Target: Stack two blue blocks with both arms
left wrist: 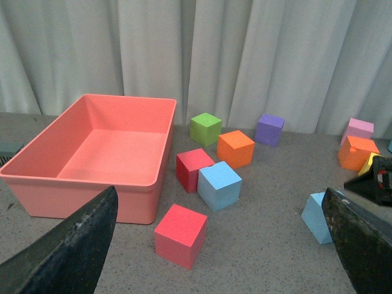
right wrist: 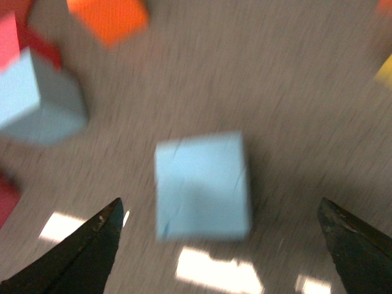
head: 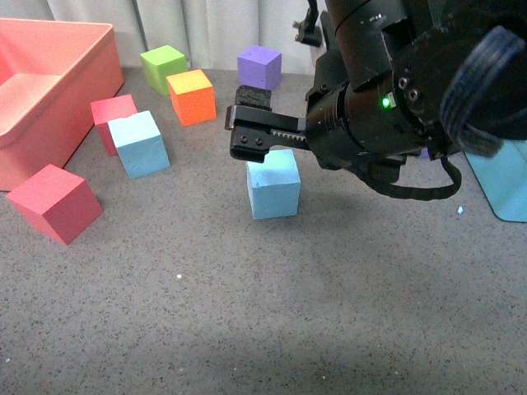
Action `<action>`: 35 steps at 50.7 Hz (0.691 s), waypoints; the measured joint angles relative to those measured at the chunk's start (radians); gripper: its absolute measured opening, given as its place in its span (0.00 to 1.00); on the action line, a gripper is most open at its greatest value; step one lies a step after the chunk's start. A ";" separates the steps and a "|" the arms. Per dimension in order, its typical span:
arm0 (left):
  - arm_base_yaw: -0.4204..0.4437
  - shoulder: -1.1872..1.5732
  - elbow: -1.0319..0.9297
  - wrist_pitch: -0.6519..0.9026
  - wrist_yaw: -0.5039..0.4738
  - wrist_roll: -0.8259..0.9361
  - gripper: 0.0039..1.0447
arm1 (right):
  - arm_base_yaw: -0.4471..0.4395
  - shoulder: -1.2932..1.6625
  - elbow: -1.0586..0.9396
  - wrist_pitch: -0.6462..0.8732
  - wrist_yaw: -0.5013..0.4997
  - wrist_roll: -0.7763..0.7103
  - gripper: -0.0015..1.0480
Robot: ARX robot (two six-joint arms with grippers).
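My gripper will lift the blue block, and the red cube [left wrist: 192,166] behind it should stay where it is. The blue block stands in front with its top uncovered [left wrist: 219,175].
One blue block [head: 273,185] lies mid-table. The right gripper [head: 244,127], on a bulky black arm with a green light, hovers open just above and behind it. In the blurred right wrist view this block [right wrist: 202,184] sits ahead between the open fingers [right wrist: 86,251], untouched. The second blue block [head: 140,144] stands to the left against a red cube [head: 113,115]. In the left wrist view the left gripper [left wrist: 220,257] is open and empty, with the second block [left wrist: 219,185] ahead and the first block [left wrist: 317,215] partly behind one finger [left wrist: 361,245]. The left arm is out of the front view.
A pink bin [head: 49,123] stands at the far left, with a red cube [head: 56,203] in front of it. Green [head: 163,67], orange [head: 192,96] and purple [head: 259,66] cubes stand at the back. A turquoise bin [head: 506,185] is at the right edge.
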State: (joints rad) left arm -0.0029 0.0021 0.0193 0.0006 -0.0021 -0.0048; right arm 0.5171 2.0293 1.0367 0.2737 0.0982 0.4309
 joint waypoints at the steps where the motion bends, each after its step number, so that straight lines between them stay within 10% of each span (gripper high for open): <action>1: 0.000 0.000 0.000 0.000 0.000 0.000 0.94 | 0.000 0.008 -0.034 0.107 0.055 -0.028 0.85; 5: 0.000 0.000 0.000 0.000 0.002 0.000 0.94 | -0.019 0.023 -0.237 0.575 0.312 -0.235 0.70; 11: 0.000 0.000 0.000 0.000 -0.001 0.000 0.94 | -0.115 -0.123 -0.513 1.076 0.295 -0.385 0.44; 23: 0.000 0.000 0.000 0.000 0.001 0.000 0.94 | -0.240 -0.383 -0.770 1.079 0.174 -0.426 0.02; 35: 0.000 0.000 0.000 0.000 0.000 0.000 0.94 | -0.315 -0.592 -0.890 0.995 0.097 -0.431 0.01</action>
State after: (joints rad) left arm -0.0029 0.0017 0.0193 0.0002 -0.0025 -0.0048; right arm 0.2016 1.4368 0.1467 1.2686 0.1951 -0.0002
